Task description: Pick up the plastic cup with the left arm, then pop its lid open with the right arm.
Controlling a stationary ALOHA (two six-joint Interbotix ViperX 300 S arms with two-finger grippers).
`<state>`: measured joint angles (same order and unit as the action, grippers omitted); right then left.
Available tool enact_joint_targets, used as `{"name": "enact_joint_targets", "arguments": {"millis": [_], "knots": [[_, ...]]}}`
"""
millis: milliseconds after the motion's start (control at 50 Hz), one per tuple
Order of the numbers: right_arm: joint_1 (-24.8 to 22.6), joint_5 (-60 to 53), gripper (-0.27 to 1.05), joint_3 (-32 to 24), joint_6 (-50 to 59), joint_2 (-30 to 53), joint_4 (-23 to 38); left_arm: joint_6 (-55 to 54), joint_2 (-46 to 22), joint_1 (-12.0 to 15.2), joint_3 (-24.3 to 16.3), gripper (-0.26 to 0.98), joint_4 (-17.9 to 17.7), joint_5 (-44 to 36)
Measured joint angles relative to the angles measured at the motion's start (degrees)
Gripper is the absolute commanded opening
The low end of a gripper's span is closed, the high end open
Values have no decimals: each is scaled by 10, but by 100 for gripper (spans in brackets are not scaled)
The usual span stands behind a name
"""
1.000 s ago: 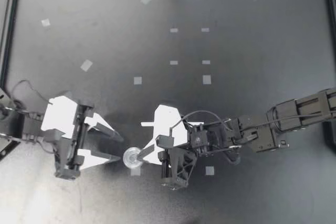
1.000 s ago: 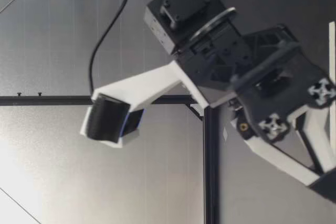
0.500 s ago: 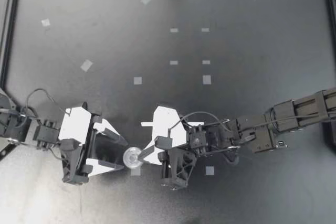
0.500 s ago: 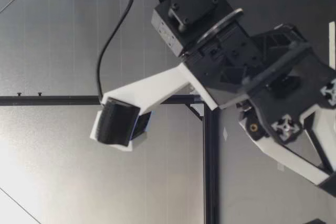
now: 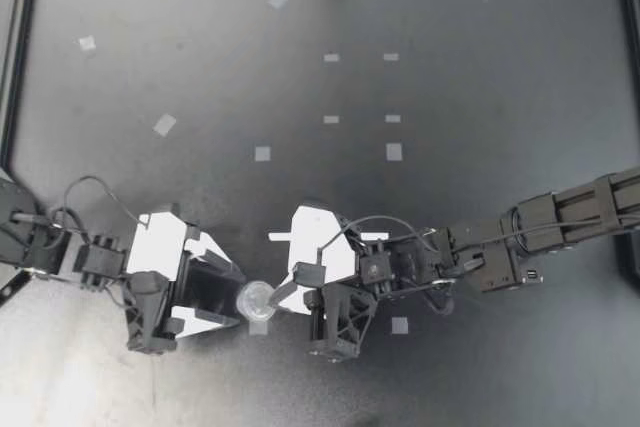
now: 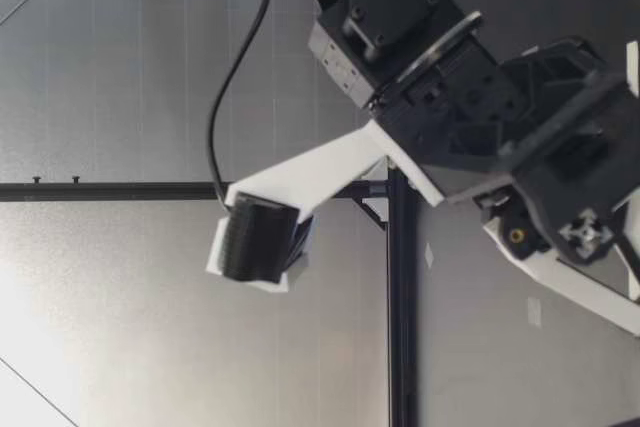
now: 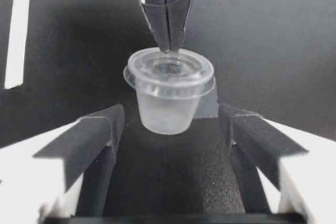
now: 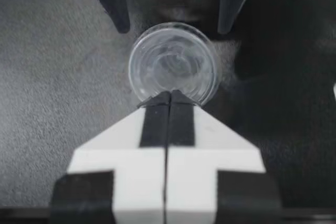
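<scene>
The lid (image 7: pixel 170 67) will come off in one piece and fall away when I pop it with my right gripper, because an even, separate lid rim (image 7: pixel 207 88) goes around the cup's opening.
A small clear plastic cup (image 5: pixel 254 299) stands upright on the black table. My right gripper (image 5: pixel 272 297) is shut and empty, its tips pressing on the cup's rim at the side away from my left arm. The right wrist view looks down into the cup (image 8: pixel 170 61) just beyond the closed fingertips (image 8: pixel 157 100). My left gripper (image 5: pixel 233 295) is open, one finger on each side of the cup (image 7: pixel 168 93) and neither touching it. In the left wrist view, my right gripper (image 7: pixel 167 48) comes down onto the far rim. The low view shows only an arm's wrist (image 6: pixel 470 117); the cup is hidden there.
Small pale tape marks (image 5: pixel 262 153) dot the black table (image 5: pixel 480 47), one (image 5: pixel 400 325) just beside my right gripper. A black frame rail (image 5: pixel 15 97) runs along the table's left side. My right arm (image 5: pixel 560 222) stretches in from the right edge.
My left arm has slid right toward the cup and its fingers have spread wider, so they now flank the cup. My right gripper and the cup have stayed still.
</scene>
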<state>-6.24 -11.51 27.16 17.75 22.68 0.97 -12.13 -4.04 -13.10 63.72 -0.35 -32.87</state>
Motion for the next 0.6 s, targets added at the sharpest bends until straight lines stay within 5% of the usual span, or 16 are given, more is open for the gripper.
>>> {"name": "enact_joint_targets", "arguments": {"millis": [600], "knots": [[0,14,-4,-1,0,0,0,-79,-23,-2,-45,64,0,63]]}}
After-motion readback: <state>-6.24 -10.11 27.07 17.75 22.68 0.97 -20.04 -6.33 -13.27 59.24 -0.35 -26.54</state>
